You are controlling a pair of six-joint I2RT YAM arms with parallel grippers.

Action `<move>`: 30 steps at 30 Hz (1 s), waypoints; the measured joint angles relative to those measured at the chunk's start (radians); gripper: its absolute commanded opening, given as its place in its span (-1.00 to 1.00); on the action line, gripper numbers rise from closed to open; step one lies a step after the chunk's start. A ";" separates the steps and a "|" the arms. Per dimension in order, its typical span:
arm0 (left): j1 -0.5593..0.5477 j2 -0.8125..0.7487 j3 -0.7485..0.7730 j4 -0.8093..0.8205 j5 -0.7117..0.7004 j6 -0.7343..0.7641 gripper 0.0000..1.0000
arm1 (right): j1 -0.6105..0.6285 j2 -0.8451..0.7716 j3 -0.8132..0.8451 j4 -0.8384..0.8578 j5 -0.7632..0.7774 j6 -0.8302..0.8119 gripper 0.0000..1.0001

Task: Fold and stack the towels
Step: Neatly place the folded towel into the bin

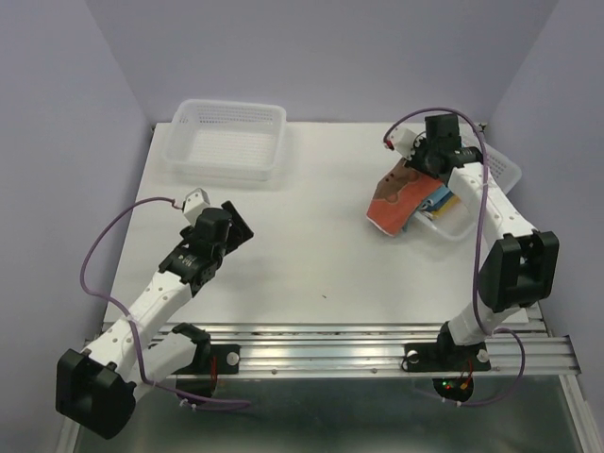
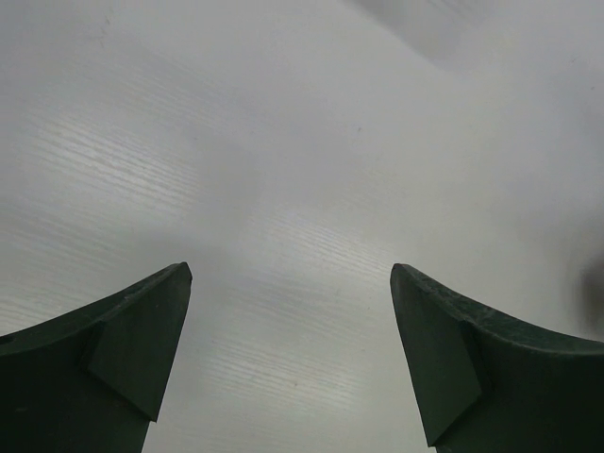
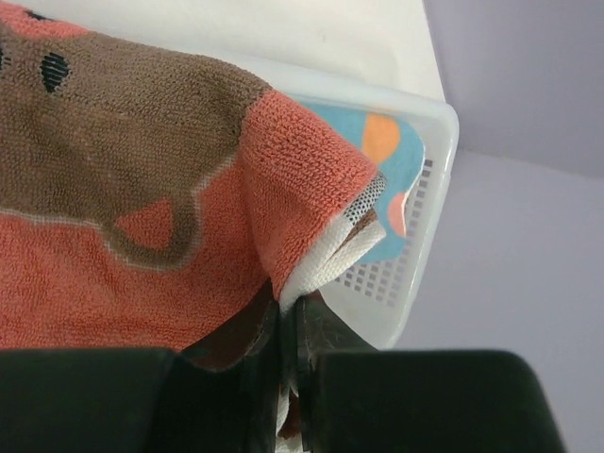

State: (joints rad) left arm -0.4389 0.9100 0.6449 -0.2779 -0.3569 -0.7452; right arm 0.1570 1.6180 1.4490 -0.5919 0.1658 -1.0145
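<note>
The red-orange towel's loose end (image 1: 388, 218) is hanging outside the basket's rim, so my right gripper should keep pulling the red-orange towel's hem inward until that towel covers the light blue towel (image 1: 437, 199).
My right gripper (image 1: 422, 168) is shut on the corner of a red-orange towel (image 1: 398, 199) with a brown print. The towel hangs from it, partly over the rim of the right basket (image 1: 469, 226) and onto the table. In the right wrist view the towel (image 3: 123, 198) fills the left, pinched at its white hem between the jaws (image 3: 294, 316). A light blue towel with orange dots (image 3: 392, 156) lies in the basket behind it and also shows in the top view (image 1: 439, 201). My left gripper (image 1: 234, 224) is open and empty over bare table (image 2: 293, 236). A yellow towel also shows in the right basket.
An empty white lattice basket (image 1: 225, 140) stands at the back left of the white table. The right basket's lattice wall (image 3: 415, 255) sits near the table's right edge. A metal rail (image 1: 330, 340) runs along the front.
</note>
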 measured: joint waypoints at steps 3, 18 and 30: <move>0.002 0.003 0.001 -0.008 -0.012 -0.002 0.98 | -0.023 0.031 0.044 -0.014 0.008 -0.023 -0.99; 0.016 0.003 0.006 -0.035 -0.056 -0.020 0.98 | -0.114 0.133 0.147 0.028 0.067 -0.129 -0.99; 0.037 0.041 0.012 -0.040 -0.074 -0.023 0.98 | -0.160 0.275 0.157 0.185 0.090 -0.201 -0.98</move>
State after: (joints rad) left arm -0.4023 0.9508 0.6571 -0.3183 -0.4313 -0.7677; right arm -0.0029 1.8935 1.6062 -0.4065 0.2558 -1.2160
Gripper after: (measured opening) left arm 0.986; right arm 0.119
